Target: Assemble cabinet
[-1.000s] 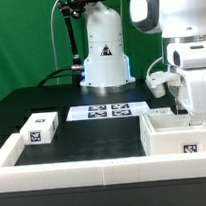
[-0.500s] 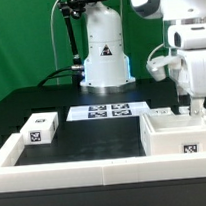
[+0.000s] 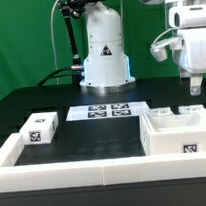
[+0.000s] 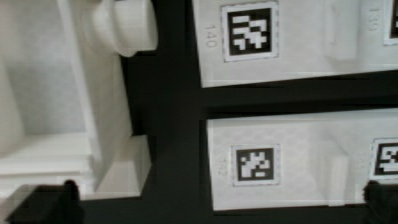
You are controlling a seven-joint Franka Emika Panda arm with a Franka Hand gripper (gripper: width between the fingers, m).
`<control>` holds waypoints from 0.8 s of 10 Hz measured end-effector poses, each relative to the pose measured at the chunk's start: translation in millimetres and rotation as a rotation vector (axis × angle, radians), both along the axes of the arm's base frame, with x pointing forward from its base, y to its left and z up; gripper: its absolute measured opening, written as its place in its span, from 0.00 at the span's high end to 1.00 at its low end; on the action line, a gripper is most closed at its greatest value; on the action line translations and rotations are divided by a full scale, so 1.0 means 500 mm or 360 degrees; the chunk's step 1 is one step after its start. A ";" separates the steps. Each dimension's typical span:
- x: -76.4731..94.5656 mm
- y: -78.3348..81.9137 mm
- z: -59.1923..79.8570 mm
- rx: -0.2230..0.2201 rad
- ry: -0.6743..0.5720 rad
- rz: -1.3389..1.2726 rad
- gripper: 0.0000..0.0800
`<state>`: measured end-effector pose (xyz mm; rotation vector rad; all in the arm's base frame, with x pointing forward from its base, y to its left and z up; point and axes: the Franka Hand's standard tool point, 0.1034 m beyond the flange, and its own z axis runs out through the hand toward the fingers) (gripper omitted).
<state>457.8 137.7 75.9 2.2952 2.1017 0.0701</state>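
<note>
Two tagged panels that look alike are next to the open cabinet body (image 3: pixel 175 123), so I expect one panel (image 4: pixel 306 165) to cover just part of the cabinet body's opening when I bring it there.
The white cabinet body (image 3: pixel 178 135) stands at the front of the exterior view's right. Two small white parts (image 3: pixel 162 112) (image 3: pixel 193 110) lie just behind it. A small white block (image 3: pixel 37 128) with a tag sits at the left. My gripper (image 3: pixel 196 86) hangs above the right part, well clear of it, open and empty. In the wrist view my gripper (image 4: pixel 214 205) shows dark fingertips (image 4: pixel 43 204) wide apart over two tagged white panels (image 4: pixel 249 35) (image 4: pixel 267 160), with the cabinet body (image 4: pixel 63 110) beside them.
The marker board (image 3: pixel 104 112) lies flat at mid table before the robot base (image 3: pixel 104 61). A low white rim (image 3: pixel 66 172) edges the table's front and left. Dark table surface (image 3: pixel 89 142) lies between the block and the cabinet body.
My gripper has risen from low behind the cabinet body and shifted to the exterior view's right. The white part beneath it now shows uncovered.
</note>
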 end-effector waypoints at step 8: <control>-0.081 0.061 -0.081 0.0077 0.0040 -0.0010 0.00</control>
